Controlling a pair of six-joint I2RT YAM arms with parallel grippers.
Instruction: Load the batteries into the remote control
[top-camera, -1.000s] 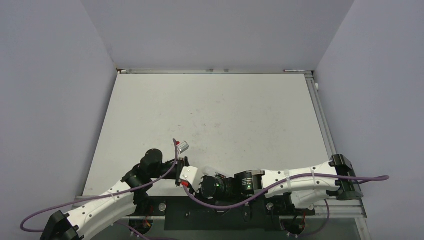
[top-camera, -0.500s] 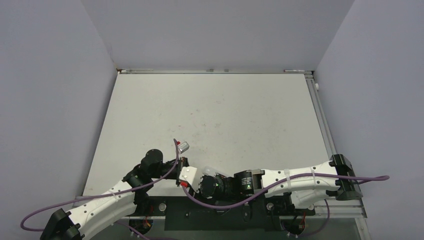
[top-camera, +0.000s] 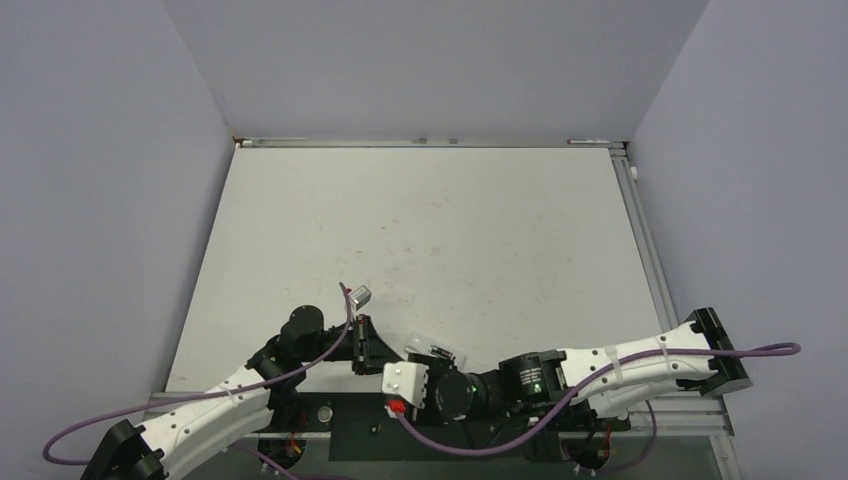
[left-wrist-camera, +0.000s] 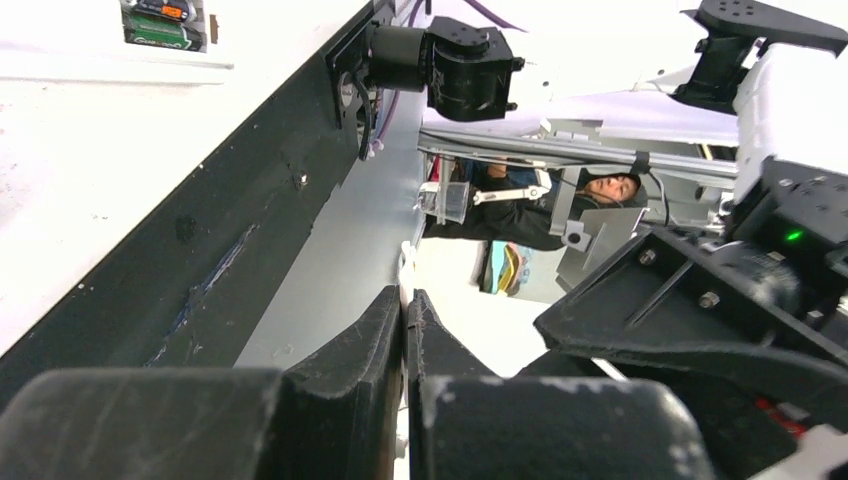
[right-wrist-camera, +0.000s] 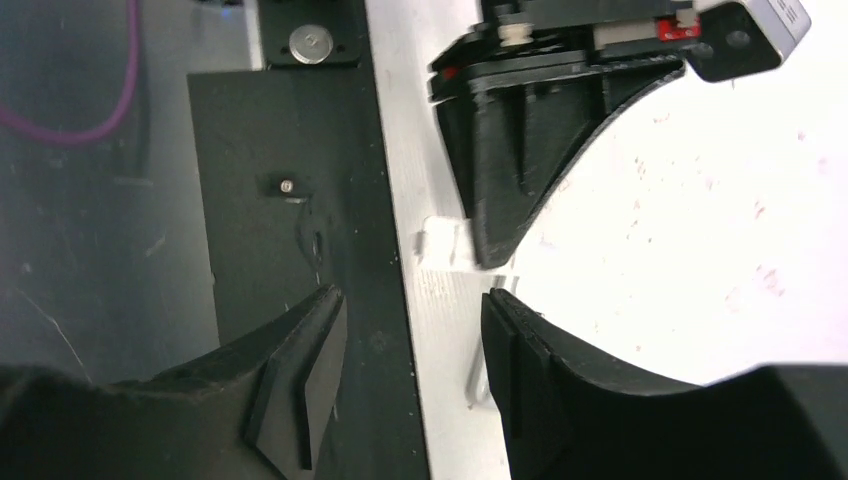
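Note:
The white cover (right-wrist-camera: 460, 250) is crosswise in my left gripper's fingers, so my right gripper should grab the cover's jutting end (right-wrist-camera: 437, 242) and turn it before closing the remote control.
In the right wrist view a slim white slab, the remote control (right-wrist-camera: 446, 325), lies along the table's near edge, with a ribbed patch near its far end. My left gripper (right-wrist-camera: 488, 262) reaches down to that end, shut, and a small white corner juts out beside its tips. The left wrist view shows the left gripper (left-wrist-camera: 405, 300) with its jaws pressed together on a thin white sliver. My right gripper (right-wrist-camera: 412, 296) stands open, its right-hand jaw partly hiding the slab but apart from it, the other over the black plate. From above, its fingers are hidden under the white camera mount (top-camera: 405, 380). The batteries are in the top-left corner of the left wrist view.
A black base plate (right-wrist-camera: 290, 200) with a bolt (right-wrist-camera: 312, 42) borders the table's near edge. Purple cables (top-camera: 300, 368) trail along both arms. The white table (top-camera: 430, 230) stretches back to grey walls, with a rail (top-camera: 640, 230) on the right.
My right gripper has opened and its arm has drawn back to the right, toward the near edge. The left gripper has shut and shifted only slightly.

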